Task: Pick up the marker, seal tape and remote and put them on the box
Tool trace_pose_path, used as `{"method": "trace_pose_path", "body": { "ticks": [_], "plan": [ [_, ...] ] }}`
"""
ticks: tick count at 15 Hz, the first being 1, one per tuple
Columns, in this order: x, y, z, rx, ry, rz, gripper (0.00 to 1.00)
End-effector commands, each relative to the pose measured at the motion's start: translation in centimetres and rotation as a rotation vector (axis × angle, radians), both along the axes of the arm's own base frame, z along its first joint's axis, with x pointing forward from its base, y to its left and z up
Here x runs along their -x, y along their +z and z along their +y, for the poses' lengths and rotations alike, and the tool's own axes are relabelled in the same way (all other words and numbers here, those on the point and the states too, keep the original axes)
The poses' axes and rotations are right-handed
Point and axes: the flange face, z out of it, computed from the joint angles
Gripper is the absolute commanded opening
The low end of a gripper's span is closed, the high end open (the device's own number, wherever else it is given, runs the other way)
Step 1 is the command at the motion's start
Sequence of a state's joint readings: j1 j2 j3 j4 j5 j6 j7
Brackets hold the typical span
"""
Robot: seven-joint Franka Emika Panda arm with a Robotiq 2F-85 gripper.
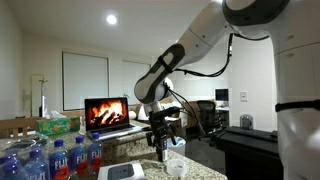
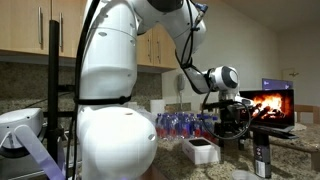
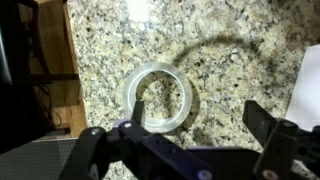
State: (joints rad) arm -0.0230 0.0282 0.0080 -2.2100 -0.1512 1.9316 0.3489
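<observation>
My gripper has one finger facing the seal tape's open middle (image 3: 160,95) and the other facing the clear counter outside, so it should keep lowering until its fingers are on either side of the seal tape's rim (image 3: 185,98).
In the wrist view a clear seal tape ring (image 3: 160,97) lies flat on the speckled granite counter (image 3: 230,50). My gripper (image 3: 198,115) is open just above it. One fingertip is over the ring's near-left part and the other is well outside the ring to the right. Nothing is held. The gripper shows in both exterior views (image 1: 163,146) (image 2: 232,135), pointing down at the counter. The low white box with its dark patch (image 1: 125,172) (image 2: 200,150) lies beside it. A dark slim bar, probably the remote (image 2: 262,158), stands nearby. The marker is not in view.
Several water bottles (image 1: 50,160) (image 2: 185,123) stand in a cluster. A laptop with a fire picture (image 1: 107,113) (image 2: 275,105) is open behind. A green tissue box (image 1: 58,126) sits beside it. The counter edge (image 3: 68,70) drops to a wooden floor. A white edge (image 3: 310,75) shows at the right.
</observation>
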Motion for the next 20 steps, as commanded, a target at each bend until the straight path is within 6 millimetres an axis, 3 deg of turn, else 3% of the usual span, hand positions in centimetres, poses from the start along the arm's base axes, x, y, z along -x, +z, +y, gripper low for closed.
{"method": "trace_pose_path", "body": {
  "ticks": [1, 3, 8, 13, 20],
  "plan": [
    [0.0, 0.3, 0.1, 0.001, 0.0, -0.005, 1.0],
    [0.1, 0.4, 0.5, 0.012, 0.009, -0.009, 1.0],
    [0.2, -2.8, 0.5, 0.012, 0.042, 0.052, 1.0],
    [1.1, -5.8, -0.8, 0.004, 0.024, 0.127, 1.0],
    [1.4, -11.7, -0.3, -0.036, 0.042, 0.138, 1.0]
  ]
}}
